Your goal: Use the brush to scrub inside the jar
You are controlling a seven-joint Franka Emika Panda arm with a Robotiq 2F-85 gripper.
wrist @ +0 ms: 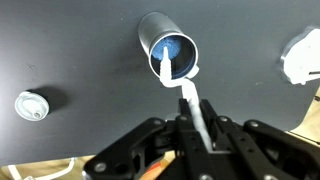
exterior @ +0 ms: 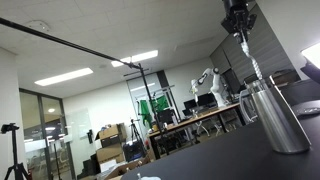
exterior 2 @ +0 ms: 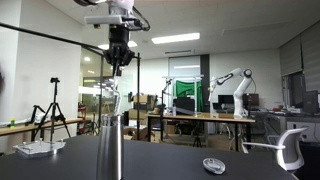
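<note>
The brush's lower end (wrist: 166, 62) sits well inside the jar (exterior: 281, 122), and much of its handle still stands above the opening, leaving room for a downward stroke, so next my gripper pushes the brush deeper into the jar.
The jar (wrist: 168, 48) is a silver metal cylinder that stands upright on the black table; the wrist view looks down into its open top. It also shows in both exterior views (exterior: 275, 115) (exterior 2: 110, 145). My gripper (wrist: 197, 128) is above the jar and shut on the brush (wrist: 188, 100), a thin whitish stick. The stick hangs down from the jaws, and its lower end is well inside the jar, below the opening (wrist: 163, 68). In both exterior views the gripper (exterior: 238, 30) (exterior 2: 118, 62) hangs over the jar, with the brush (exterior: 249, 60) between them. Blue bristles are visible.
A small round lid (wrist: 32, 105) (exterior 2: 213, 165) lies on the black table (wrist: 80, 50) away from the jar. A flat metal plate (wrist: 300, 55) (exterior 2: 35, 148) sits near the table edge on the opposite side. An office chair (exterior 2: 290, 150) stands beyond the table.
</note>
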